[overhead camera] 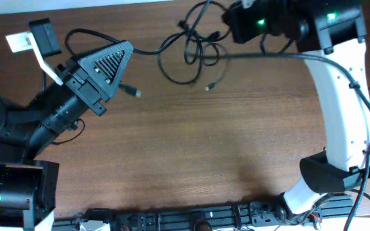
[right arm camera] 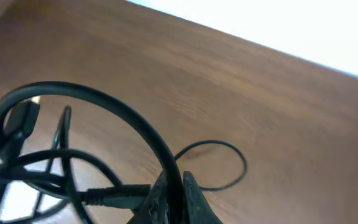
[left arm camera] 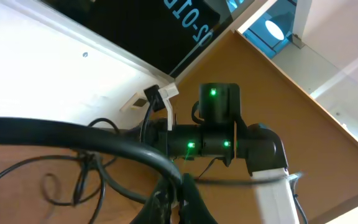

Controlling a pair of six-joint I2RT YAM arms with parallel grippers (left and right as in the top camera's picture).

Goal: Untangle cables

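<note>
The cord in my left gripper runs into the loops (overhead camera: 196, 52) next to my right gripper. Next, my left gripper moves to the left and pulls that cord (overhead camera: 149, 52) free.
The cables (overhead camera: 191, 54) are thin black cords hanging in loose tangled loops between my grippers, over the far middle of the table. One metal-tipped plug end (overhead camera: 134, 92) lies near my left arm, and another plug end (overhead camera: 209, 86) lies below the loops. My left gripper (overhead camera: 130, 47) is shut on a cord that runs right into the tangle. In the left wrist view the jaws (left arm camera: 179, 194) pinch that cord (left arm camera: 104, 140). My right gripper (overhead camera: 227, 29) sits at the tangle's right edge. In the right wrist view its jaws (right arm camera: 176, 193) are shut on a cord (right arm camera: 117, 106) that arcs up and left.
The wooden table (overhead camera: 204, 147) ends at a white wall edge at the back. A white tag and black block (overhead camera: 34, 38) stick out behind my left arm. The right arm's white link (overhead camera: 339, 96) and its thick wiring cross the right side. A black rail (overhead camera: 191, 218) runs along the front.
</note>
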